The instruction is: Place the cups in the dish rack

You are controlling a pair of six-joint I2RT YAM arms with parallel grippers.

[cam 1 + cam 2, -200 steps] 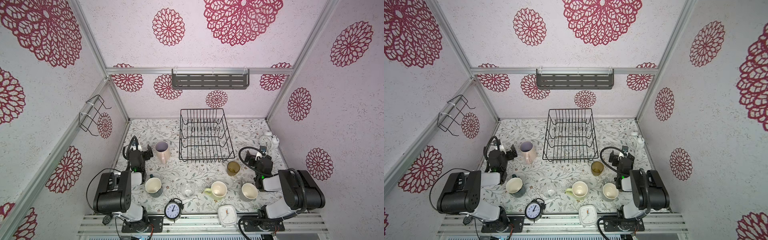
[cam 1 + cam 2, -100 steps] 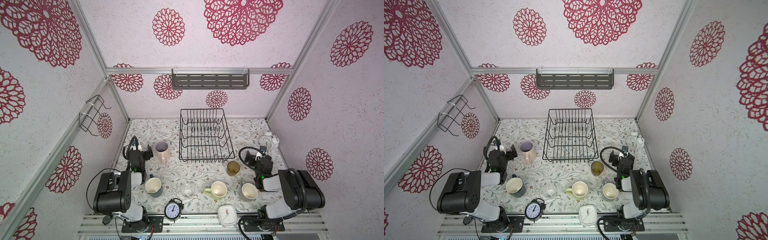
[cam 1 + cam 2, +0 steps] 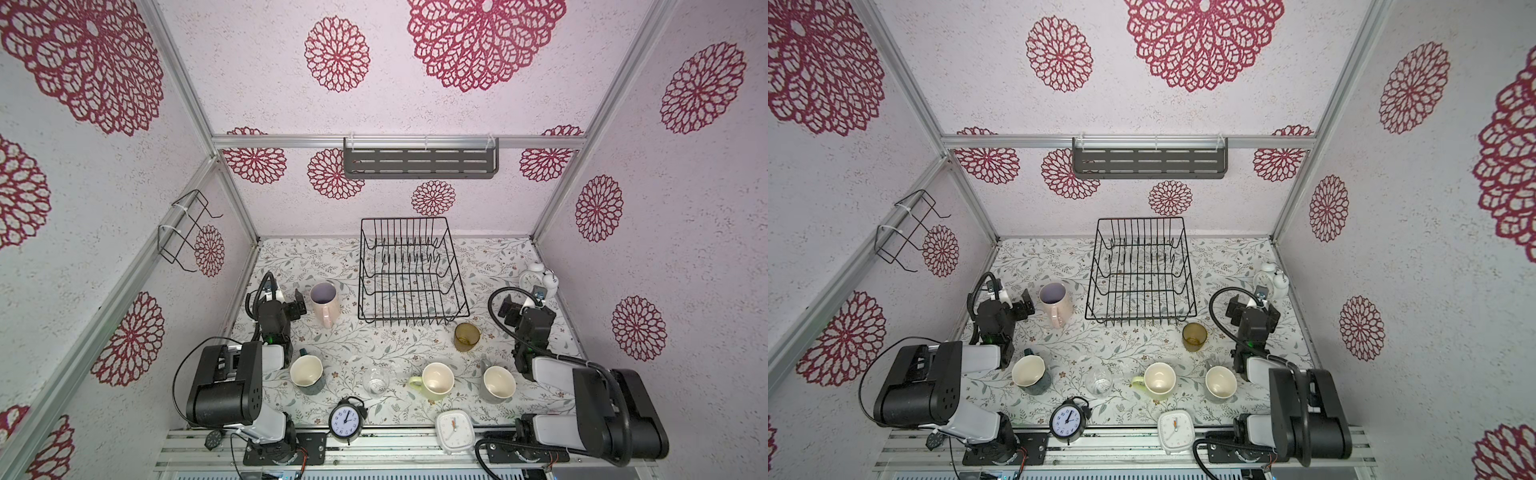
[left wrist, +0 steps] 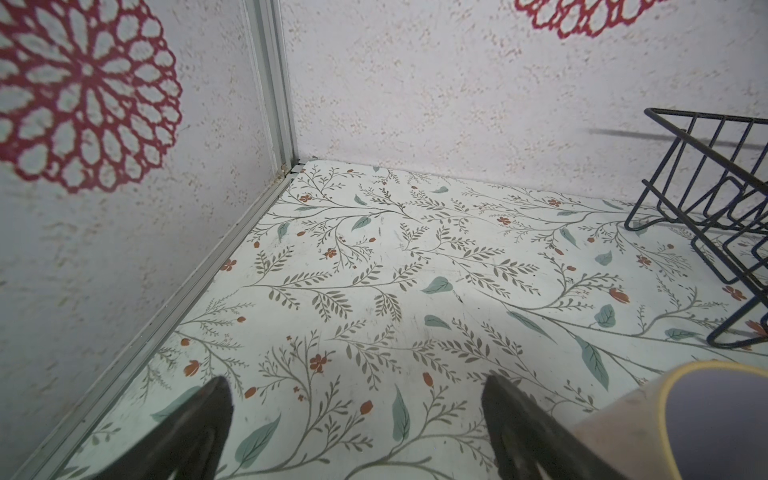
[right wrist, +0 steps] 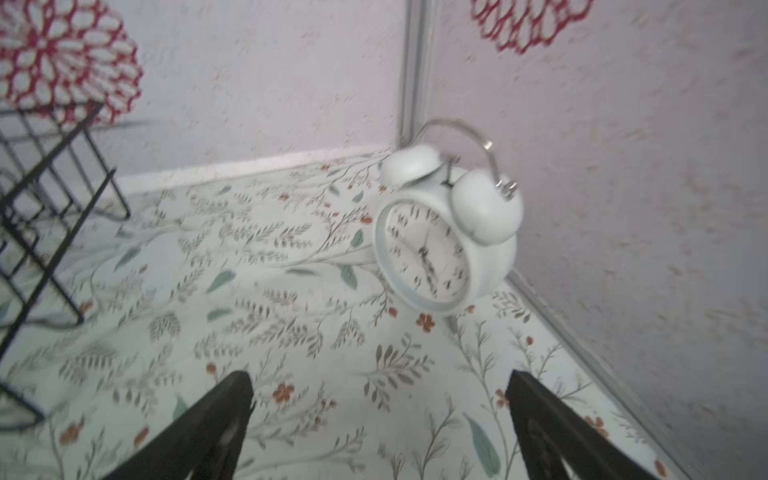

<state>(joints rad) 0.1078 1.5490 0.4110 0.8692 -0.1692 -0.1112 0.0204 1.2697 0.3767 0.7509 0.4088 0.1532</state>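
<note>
The pink mug [image 3: 326,308] is outside the open fingers of the robot's left gripper, so next the left gripper swings over to the mug's near rim and pinches it there before lifting.
The empty black wire dish rack [image 3: 403,219] [image 3: 1140,219] stands at the back middle. Left of it is a tall pink mug [image 3: 325,303] [image 4: 706,424], with my open left gripper [image 3: 289,297] [image 4: 355,382] just beside it and apart from it. An amber tumbler [image 3: 466,337] stands in front of the rack's right corner. Along the front stand a teal mug [image 3: 307,374], a clear glass [image 3: 376,384], a yellow-green mug [image 3: 434,380] and a grey mug [image 3: 498,384]. My right gripper [image 3: 523,301] [image 5: 379,376] is open over bare table, right of the tumbler.
A white twin-bell clock [image 5: 440,245] [image 3: 536,278] leans by the right wall, ahead of my right gripper. A black round clock [image 3: 345,419] and a white square clock [image 3: 455,426] sit at the front edge. A wire holder [image 3: 187,230] and a grey shelf [image 3: 419,163] hang on the walls.
</note>
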